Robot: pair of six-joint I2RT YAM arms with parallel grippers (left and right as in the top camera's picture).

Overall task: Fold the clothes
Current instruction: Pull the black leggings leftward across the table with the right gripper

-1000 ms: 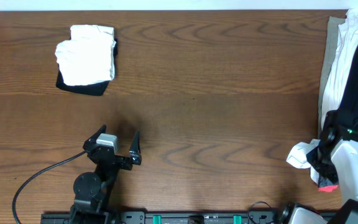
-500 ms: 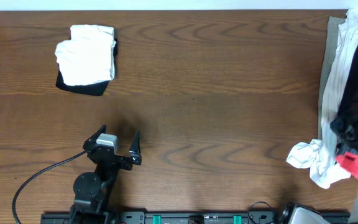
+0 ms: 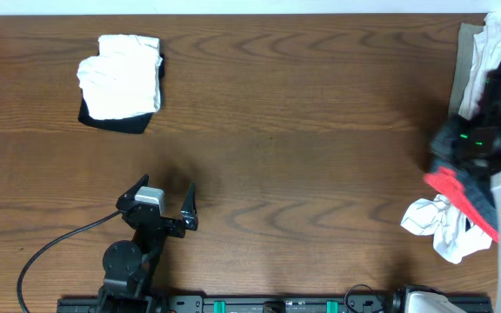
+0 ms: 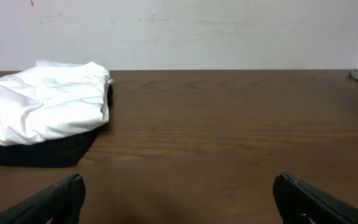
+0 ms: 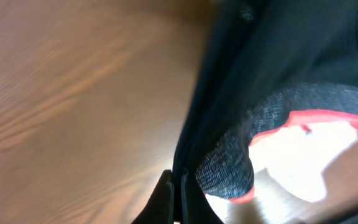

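Note:
My right gripper is holding the black trousers by the waistband end, and the table's middle (image 3: 255,130) is free. It should go on pulling until the waistband is lying there.
My right gripper (image 5: 178,193) is shut on a fold of the long black trousers (image 5: 253,56). Their grey waistband (image 5: 260,130), edged in red, hangs just beside the fingers. In the overhead view the right arm (image 3: 477,139) holds the trousers (image 3: 459,187) up at the table's right edge, above a crumpled white garment (image 3: 437,228). My left gripper (image 3: 162,200) is open and empty near the front edge, also shown in the left wrist view (image 4: 182,205). A folded white garment (image 3: 120,74) lies on a folded dark one (image 3: 116,123) at the far left.
A pile of white and beige clothes (image 3: 485,52) lies at the far right corner. The folded stack also shows ahead and left of the left gripper, in the left wrist view (image 4: 42,102). A black cable (image 3: 50,243) runs from the left arm's gripper.
The right arm has moved toward the far side along the right edge, lifting the black trousers. The red-edged waistband has risen and shifted left. The left arm has not moved.

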